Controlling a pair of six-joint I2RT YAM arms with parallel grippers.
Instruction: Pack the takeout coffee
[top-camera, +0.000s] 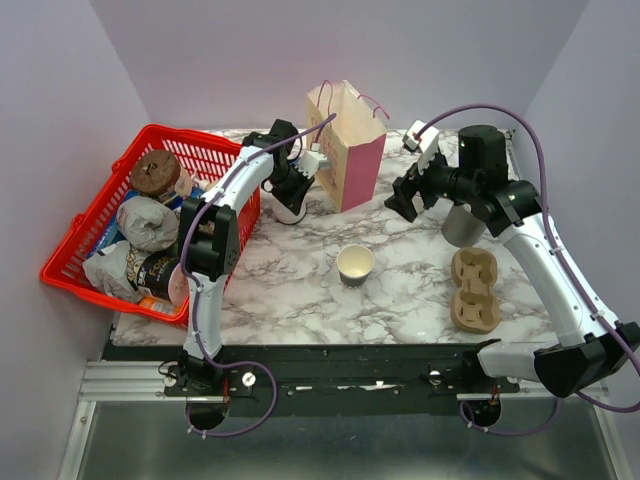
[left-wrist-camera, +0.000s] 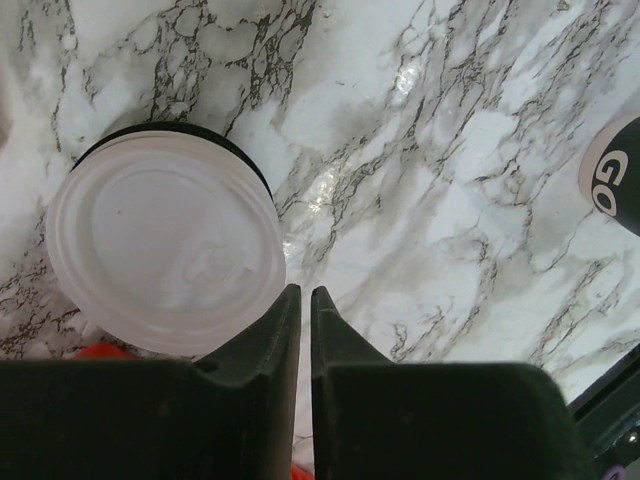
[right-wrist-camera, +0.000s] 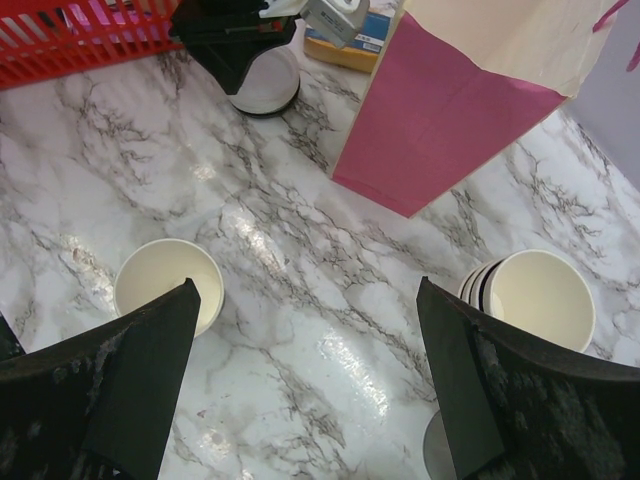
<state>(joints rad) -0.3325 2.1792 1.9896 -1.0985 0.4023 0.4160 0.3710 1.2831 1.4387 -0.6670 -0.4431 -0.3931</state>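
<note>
I should open my left gripper's nearly shut fingers wider, because the white lid's edge (left-wrist-camera: 281, 240) is outside them. I should straddle that edge (left-wrist-camera: 279, 282) before I lift the lid.
The takeout coffee cup (top-camera: 355, 265), cream with a dark lower band, stands open and lidless mid-table; its rim also shows in the right wrist view (right-wrist-camera: 160, 280). A round white lid (left-wrist-camera: 165, 245) lies on a black rim by the red basket, seen too from above (top-camera: 291, 212). My left gripper (left-wrist-camera: 305, 290) hovers at the lid's edge, open only a thin slit with nothing between the fingers (top-camera: 290, 195). My right gripper (right-wrist-camera: 306, 284) hangs wide open and empty above the marble, right of the cup (top-camera: 405, 200).
A pink-and-cream paper bag (top-camera: 350, 145) stands at the back centre. The red basket (top-camera: 75, 225) of packets sits left. A cardboard cup carrier (top-camera: 474, 290) lies right, with a grey cup (top-camera: 462, 226) and a stack of plain cups (right-wrist-camera: 535, 295) nearby.
</note>
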